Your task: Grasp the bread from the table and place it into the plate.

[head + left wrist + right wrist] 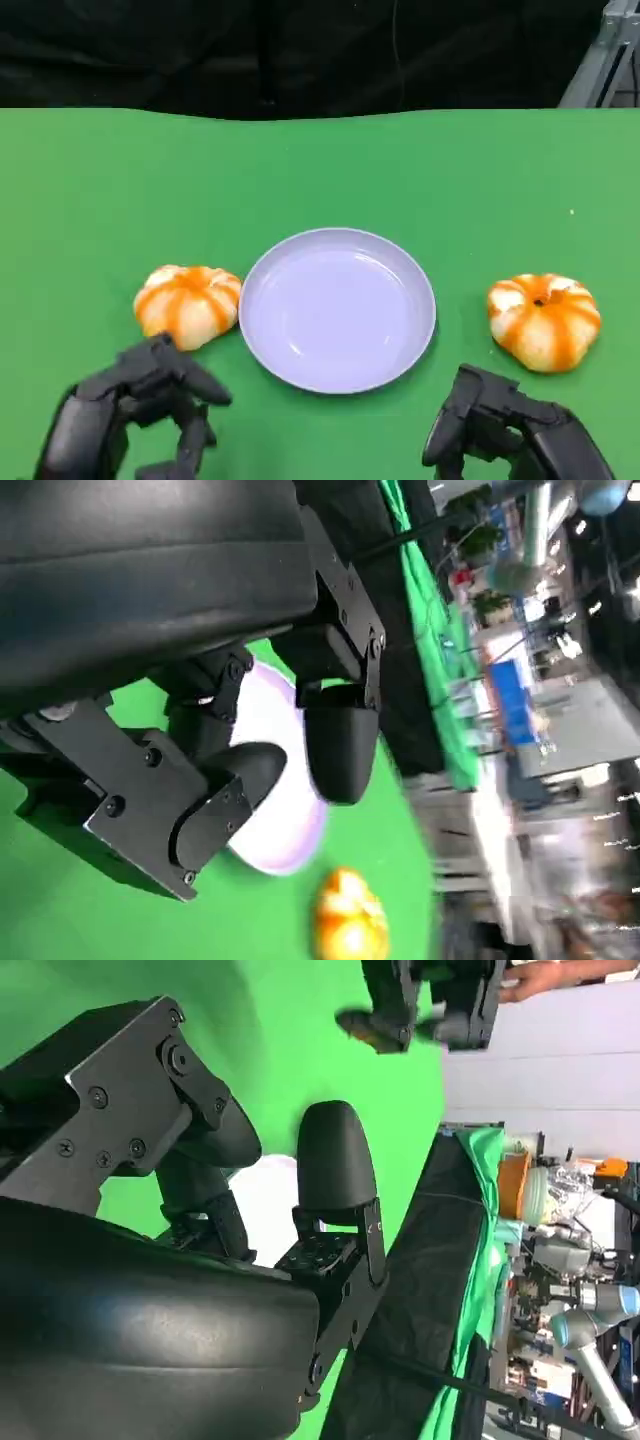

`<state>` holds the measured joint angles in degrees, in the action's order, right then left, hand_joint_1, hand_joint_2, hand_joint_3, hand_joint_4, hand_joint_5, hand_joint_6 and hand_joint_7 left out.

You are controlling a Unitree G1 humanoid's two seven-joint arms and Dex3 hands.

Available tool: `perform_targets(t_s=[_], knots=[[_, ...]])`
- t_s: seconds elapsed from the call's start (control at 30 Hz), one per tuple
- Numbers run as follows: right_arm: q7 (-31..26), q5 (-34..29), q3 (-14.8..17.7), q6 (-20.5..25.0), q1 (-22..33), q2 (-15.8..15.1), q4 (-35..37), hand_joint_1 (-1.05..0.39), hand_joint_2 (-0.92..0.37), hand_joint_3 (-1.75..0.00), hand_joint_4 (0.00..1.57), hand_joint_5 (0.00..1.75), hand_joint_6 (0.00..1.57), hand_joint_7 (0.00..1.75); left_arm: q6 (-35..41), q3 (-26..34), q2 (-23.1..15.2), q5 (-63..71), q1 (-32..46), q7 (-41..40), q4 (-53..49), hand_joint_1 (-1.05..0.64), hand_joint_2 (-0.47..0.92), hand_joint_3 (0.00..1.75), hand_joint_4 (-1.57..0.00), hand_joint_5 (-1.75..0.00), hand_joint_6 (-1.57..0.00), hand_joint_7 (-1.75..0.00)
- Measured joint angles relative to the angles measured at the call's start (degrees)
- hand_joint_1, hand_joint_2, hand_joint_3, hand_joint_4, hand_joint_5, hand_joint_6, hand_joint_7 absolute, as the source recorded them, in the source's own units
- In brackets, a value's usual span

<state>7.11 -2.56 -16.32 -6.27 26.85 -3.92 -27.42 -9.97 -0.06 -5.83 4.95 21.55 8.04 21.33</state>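
Observation:
The bread (188, 304) next to the plate has plump, rounded sides (204, 335). It will tip and roll toward the plate's rim when I put it down.
Two round orange-and-white striped breads lie on the green table. One bread (188, 304) sits just left of the lavender plate (338, 310), the other bread (544, 320) lies to the plate's right. My left hand (140, 410) hovers near the front edge, just in front of the left bread, fingers apart and holding nothing. My right hand (510, 430) hangs at the lower right, in front of the right bread, also empty with fingers apart. In the left wrist view, the left hand (200, 680) frames the plate (290, 830) and the far bread (350, 915). The right wrist view shows the plate beyond the right hand (200, 1240)'s fingers (265, 1210).
The green table (100, 200) ends at a black backdrop (300, 50) behind. A grey metal frame (605, 60) stands at the back right corner. My left hand (420, 1005) appears across the table in the right wrist view.

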Motion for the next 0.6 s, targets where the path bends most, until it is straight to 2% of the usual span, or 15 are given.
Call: perform_targets(t_s=[0.1,0.13,0.2,0.3,0.4,0.5,0.6], knots=[[-0.09,-0.06,-0.04,0.03,-0.04,-0.01,-0.07,0.12,-0.36,-1.43,0.71,1.75,0.64,1.63,5.15,0.25,-2.32,5.05,-2.28,-0.03,2.87,-0.27,0.64,0.62,-0.41,-0.84,-0.53,-0.31],[-0.11,-0.06,-0.04,0.03,-0.04,-0.01,-0.08,0.10,-0.35,-1.42,0.72,1.75,0.64,1.63,5.97,0.25,-2.39,5.64,-2.51,-0.04,3.38,-0.41,0.79,0.35,-0.28,-0.78,-0.47,-0.22],[-0.32,-0.09,-0.06,0.05,0.02,0.00,-0.14,0.09,-0.35,-1.42,0.72,1.75,0.64,1.63,9.28,-0.86,-4.40,12.93,-4.42,-0.02,4.28,-0.51,0.89,0.15,-0.20,-0.74,-0.45,-0.16],[-0.46,-0.15,-0.12,0.03,0.00,-0.04,-0.20,0.09,-0.35,-1.41,0.72,1.75,0.64,1.63,14.15,-2.74,-8.61,25.54,-9.51,-0.02,4.36,-0.56,0.92,0.09,-0.16,-0.72,-0.44,-0.13],[-0.52,-0.17,-0.14,0.03,0.17,-0.07,-0.29,0.10,-0.36,-1.42,0.71,1.75,0.64,1.62,16.38,-5.49,-9.28,32.56,-14.74,-0.48,2.29,-0.54,0.92,0.05,-0.16,-0.73,-0.41,-0.10],[-0.60,-0.21,-0.13,0.01,0.45,-0.09,-0.39,0.09,-0.36,-1.41,0.70,1.75,0.64,1.63,18.76,-9.16,-9.60,40.15,-18.63,-0.82,-1.84,-0.61,0.92,0.06,-0.14,-0.73,-0.36,-0.06],[-0.57,-0.14,-0.34,0.02,0.53,-0.06,-0.59,0.10,-0.37,-1.41,0.70,1.75,0.63,1.63,22.29,-13.20,-10.19,48.97,-22.98,-0.77,-6.70,-0.63,0.91,0.04,-0.16,-0.74,-0.39,-0.06]])
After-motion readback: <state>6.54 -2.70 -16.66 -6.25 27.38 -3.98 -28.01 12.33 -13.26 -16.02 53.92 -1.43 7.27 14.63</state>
